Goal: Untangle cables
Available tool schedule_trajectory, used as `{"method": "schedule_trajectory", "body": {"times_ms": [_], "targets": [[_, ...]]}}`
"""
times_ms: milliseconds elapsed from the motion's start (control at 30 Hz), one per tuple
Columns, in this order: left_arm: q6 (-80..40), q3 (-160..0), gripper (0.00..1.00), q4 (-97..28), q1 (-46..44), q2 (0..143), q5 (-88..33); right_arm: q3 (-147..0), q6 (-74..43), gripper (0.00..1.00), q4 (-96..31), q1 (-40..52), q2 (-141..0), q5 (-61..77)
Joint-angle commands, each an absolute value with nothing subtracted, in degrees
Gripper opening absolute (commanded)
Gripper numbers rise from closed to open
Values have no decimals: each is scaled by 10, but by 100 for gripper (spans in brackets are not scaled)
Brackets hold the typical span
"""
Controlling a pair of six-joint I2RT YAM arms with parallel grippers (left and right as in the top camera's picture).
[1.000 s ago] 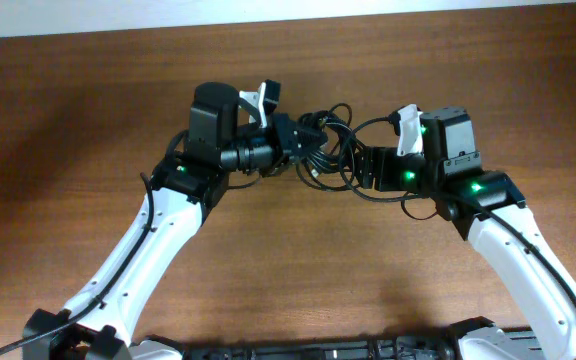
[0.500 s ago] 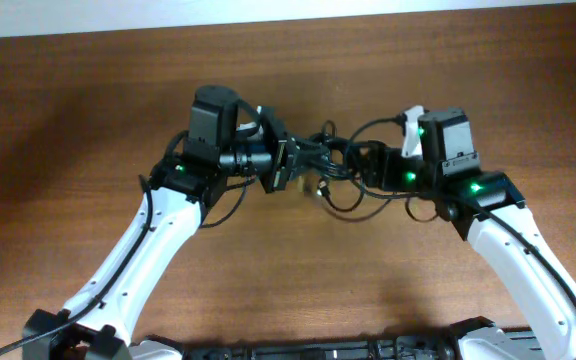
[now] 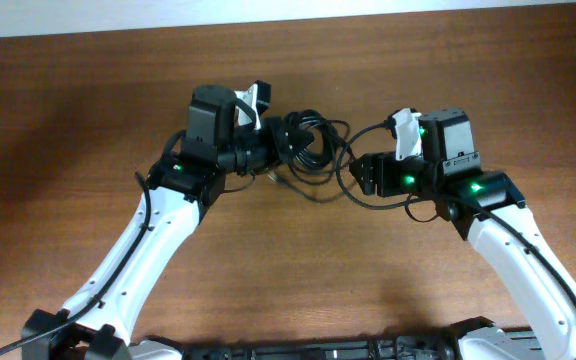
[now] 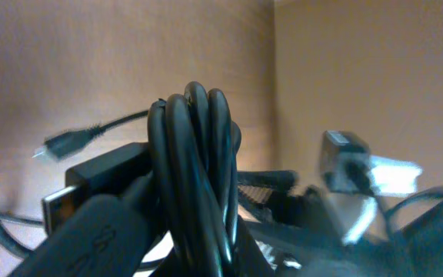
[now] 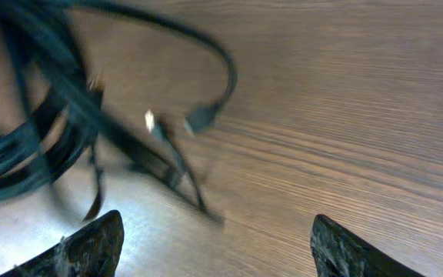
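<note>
The clump at my left gripper (image 3: 313, 142) stops short of my open right gripper's fingertips. I should bring the clump over so that my right gripper can grip it.
A knotted clump of black cables (image 3: 310, 143) hangs at my left gripper (image 3: 280, 140), which is shut on it. In the left wrist view the bundle (image 4: 194, 177) fills the middle, hiding the jaws, with a flat plug (image 4: 68, 196) and a small plug (image 4: 56, 144) sticking out left. One loose loop (image 3: 346, 185) trails from the clump toward my right gripper (image 3: 365, 175). In its own view my right gripper (image 5: 218, 254) is open over bare wood, nothing between its fingertips (image 5: 91, 245). Blurred cables (image 5: 44, 131) and plug ends (image 5: 198, 119) lie ahead of it, upper left.
The wooden table (image 3: 88, 110) stretches all round both arms. A pale wall edge (image 3: 288, 12) runs along the far side. My right arm's wrist (image 4: 352, 169) shows blurred on the right in the left wrist view.
The clump, stretched between both grippers half a second ago, has gathered up and back toward my left gripper. The right gripper stays open at about the same place.
</note>
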State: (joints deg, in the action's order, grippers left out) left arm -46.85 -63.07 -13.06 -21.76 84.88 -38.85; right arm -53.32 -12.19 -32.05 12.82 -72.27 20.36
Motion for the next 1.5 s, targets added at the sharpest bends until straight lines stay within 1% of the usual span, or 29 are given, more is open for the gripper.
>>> {"method": "schedule_trajectory", "body": {"times_ms": [0, 200, 367, 500, 567, 667, 867, 933, 1000, 1033, 1067, 1100, 1133, 1167, 1333, 1467], "targets": [[-131, -638, 0, -130, -215, 843, -385, -541, -88, 77, -314, 127, -718, 256], [117, -638, 0, -166, -215, 843, -497, -542, -88, 76, -310, 127, -714, 281], [187, -638, 0, -193, -215, 843, -518, -543, -88, 77, -313, 127, -692, 281], [313, -638, 0, -252, -215, 843, -580, -543, -83, 77, -319, 127, -656, 281], [329, -638, 0, -257, -215, 843, -608, -543, -76, 78, -324, 127, -643, 283], [331, -638, 0, -243, -215, 843, -663, -543, -27, 78, -343, 127, -635, 308], [330, -638, 0, -230, -215, 843, -664, -543, 31, 78, -351, 127, -636, 357], [316, -638, 0, -225, -215, 843, -664, -543, 32, 77, -352, 127, -636, 360], [270, -638, 0, -199, -215, 843, -662, -543, 43, 72, -351, 127, -636, 365], [242, -638, 0, -179, -215, 843, -662, -543, 43, 64, -352, 127, -636, 365], [217, -638, 0, -163, -215, 843, -662, -543, 43, 52, -351, 127, -636, 365], [180, -638, 0, -137, -215, 843, -662, -543, 43, 27, -352, 127, -636, 365], [156, -638, 0, -123, -215, 843, -662, -543, 43, 13, -352, 127, -636, 364], [146, -638, 0, -118, -215, 843, -662, -543, 43, 4, -351, 127, -636, 364], [110, -638, 0, -114, -210, 843, -642, -543, 41, 4, -346, 127, -636, 364], [3, -638, 0, -116, -201, 843, -543, -543, 40, 4, -347, 127, -636, 349]]}}
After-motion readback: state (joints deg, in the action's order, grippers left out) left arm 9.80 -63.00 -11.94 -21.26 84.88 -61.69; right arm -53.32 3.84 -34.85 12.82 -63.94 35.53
